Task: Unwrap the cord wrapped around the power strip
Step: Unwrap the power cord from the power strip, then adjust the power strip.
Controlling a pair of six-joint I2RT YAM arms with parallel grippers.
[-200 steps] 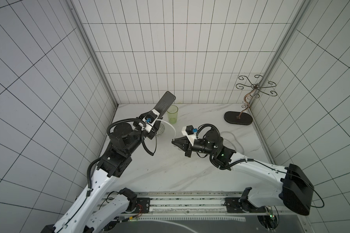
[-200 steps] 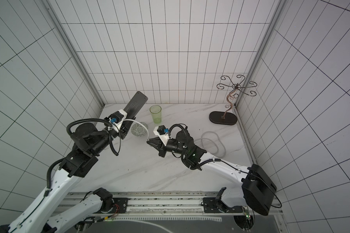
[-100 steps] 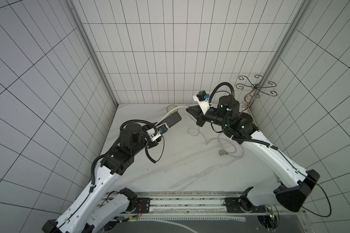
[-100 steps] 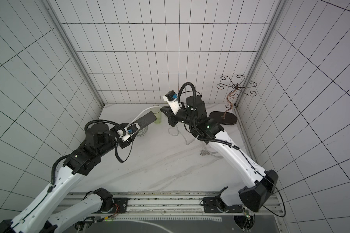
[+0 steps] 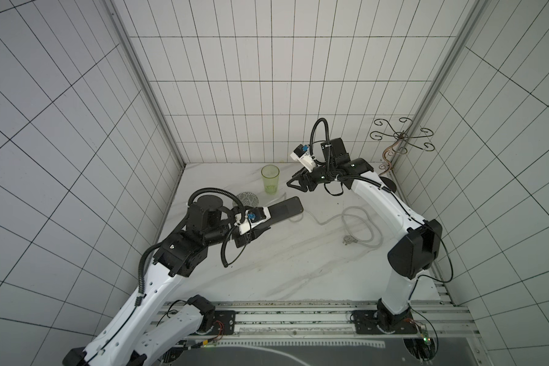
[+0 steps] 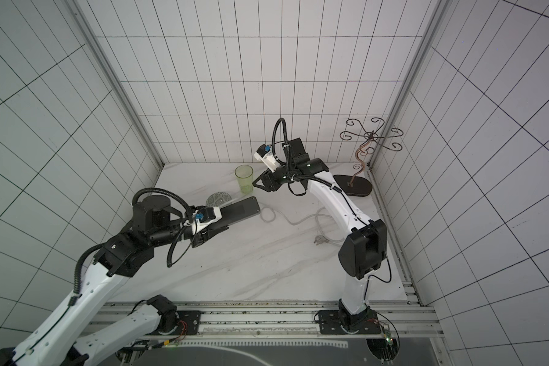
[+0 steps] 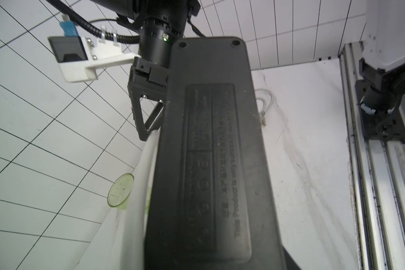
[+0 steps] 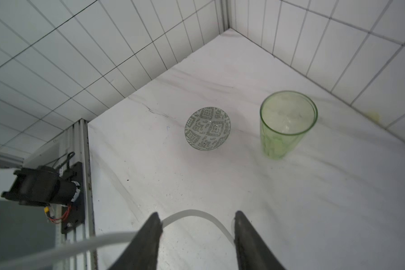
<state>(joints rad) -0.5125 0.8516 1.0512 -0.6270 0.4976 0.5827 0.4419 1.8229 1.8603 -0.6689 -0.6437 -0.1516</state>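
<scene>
The white cord point(image 7: 138, 207) runs next to the power strip toward the power strip's end in my left gripper. Next, my right gripper grabs the power strip's loose end point(image 5: 295, 205) and frees my left gripper.
The black power strip point(image 5: 284, 207) is held out level above the table, its ribbed back filling the left wrist view point(image 7: 211, 163). My left gripper point(image 6: 211, 231) is shut on its near end, fingertips hidden under it. The white cord point(image 5: 336, 218) leaves the strip's near end, by my left gripper, and lies in loose loops on the table, ending in the grey plug point(image 5: 349, 248). My right gripper point(image 5: 290, 183) hovers open at the back near the green cup. In the right wrist view a slack arc of the cord point(image 8: 192, 212) crosses the gap of the right gripper point(image 8: 197, 224), gripped by neither finger.
A green cup point(image 5: 270, 183) and a patterned glass bowl point(image 5: 248, 199) stand at the back left, near the strip. A dark oval stand base point(image 6: 352, 189) with a curly wire top sits in the back right corner. Tiled walls close three sides; a rail runs along the front.
The right gripper rose from mid-table to the back with the cord, then opened and let it go. The left arm swung the strip down from upright to level.
</scene>
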